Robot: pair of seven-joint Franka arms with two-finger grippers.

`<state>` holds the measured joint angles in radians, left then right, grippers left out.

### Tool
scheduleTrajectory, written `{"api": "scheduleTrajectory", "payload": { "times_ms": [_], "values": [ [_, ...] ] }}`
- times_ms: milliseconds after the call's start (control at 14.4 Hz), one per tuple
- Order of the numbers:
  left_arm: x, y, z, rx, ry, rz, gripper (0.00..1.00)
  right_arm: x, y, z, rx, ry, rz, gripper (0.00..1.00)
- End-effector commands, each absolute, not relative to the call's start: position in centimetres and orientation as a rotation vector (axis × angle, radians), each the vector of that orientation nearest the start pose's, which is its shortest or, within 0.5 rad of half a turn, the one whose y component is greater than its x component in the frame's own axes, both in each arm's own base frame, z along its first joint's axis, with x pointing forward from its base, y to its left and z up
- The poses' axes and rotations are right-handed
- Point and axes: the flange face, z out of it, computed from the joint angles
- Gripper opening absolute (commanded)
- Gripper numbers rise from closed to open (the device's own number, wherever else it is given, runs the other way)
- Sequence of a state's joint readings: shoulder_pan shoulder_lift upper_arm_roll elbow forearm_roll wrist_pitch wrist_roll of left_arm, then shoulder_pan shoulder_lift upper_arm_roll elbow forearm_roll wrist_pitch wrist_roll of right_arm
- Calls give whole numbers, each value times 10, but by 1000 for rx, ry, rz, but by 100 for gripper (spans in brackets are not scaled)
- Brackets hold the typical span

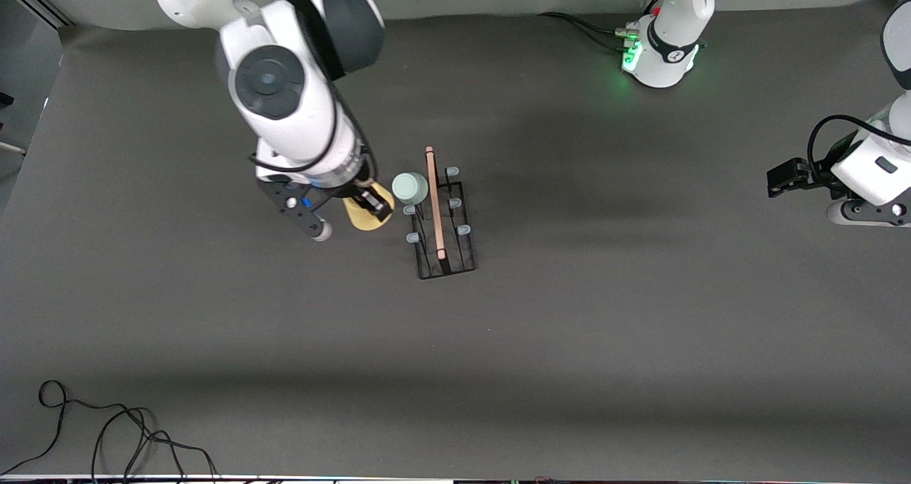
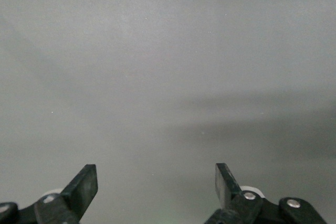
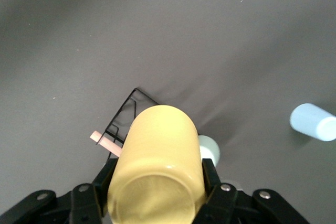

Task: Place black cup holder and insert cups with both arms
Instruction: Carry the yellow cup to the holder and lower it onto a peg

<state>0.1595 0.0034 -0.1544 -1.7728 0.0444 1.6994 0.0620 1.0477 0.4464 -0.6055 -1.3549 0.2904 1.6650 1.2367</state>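
I keep carrying the yellow cup, base up (image 3: pixel 155 199), with my right gripper until it covers the holder's end peg (image 1: pixel 413 237), because that peg is free of the mint green cup.
The black cup holder (image 1: pixel 443 222) stands mid-table, its wooden rod handle (image 1: pixel 434 203) on top; it also shows as the black cup holder (image 3: pixel 125 116) in the right wrist view. A mint green cup (image 1: pixel 408 188) sits upside down on one of its pegs toward the right arm's end. My right gripper (image 1: pixel 370 206) is shut on the yellow cup (image 3: pixel 156 161), held just beside the holder and the mint green cup (image 3: pixel 210 150). A light blue cup (image 3: pixel 314 121) stands upside down on the table; the front view does not show it. My left gripper (image 2: pixel 156 174) waits open with nothing between its fingers, at the left arm's end of the table (image 1: pixel 779 179).
The left arm's base (image 1: pixel 662 50) glows green at the table's edge farthest from the front camera. Black cables (image 1: pixel 107 427) lie on the grey table cover (image 1: pixel 569 327) in the corner nearest the front camera, at the right arm's end.
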Motion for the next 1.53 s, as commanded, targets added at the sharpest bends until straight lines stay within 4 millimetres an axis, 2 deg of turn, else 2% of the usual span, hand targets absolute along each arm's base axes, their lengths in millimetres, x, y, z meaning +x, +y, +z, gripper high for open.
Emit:
{"api": "scheduleTrajectory", "payload": {
  "times_ms": [0,487,695,974,1043,1113,1182,1321,1391,1460],
  "values": [
    [557,8,540,-3097,120,133,100,548,387,469,-2852,1277,87,0],
    [557,8,540,-3097,122,133,100,559,409,386,-2833,1308,44,0],
    [557,8,540,-3097,122,136,100,558,403,358,-2793,1318,45,0],
    [557,8,541,-3097,122,133,100,557,411,316,-2810,1322,13,0],
    [557,8,541,-3097,122,131,100,556,414,307,-2797,1335,38,18],
    [557,8,541,-3097,122,131,100,558,412,305,-2776,1351,58,62],
    [557,8,541,-3097,122,131,100,559,411,303,-2779,1350,58,100],
    [557,8,541,-3097,122,133,100,562,407,310,-2772,1355,62,100],
    [557,8,541,-3097,122,131,100,565,406,324,-2760,1343,50,100],
    [557,8,541,-3097,122,131,100,565,406,347,-2752,1331,66,100]
  ]
}}
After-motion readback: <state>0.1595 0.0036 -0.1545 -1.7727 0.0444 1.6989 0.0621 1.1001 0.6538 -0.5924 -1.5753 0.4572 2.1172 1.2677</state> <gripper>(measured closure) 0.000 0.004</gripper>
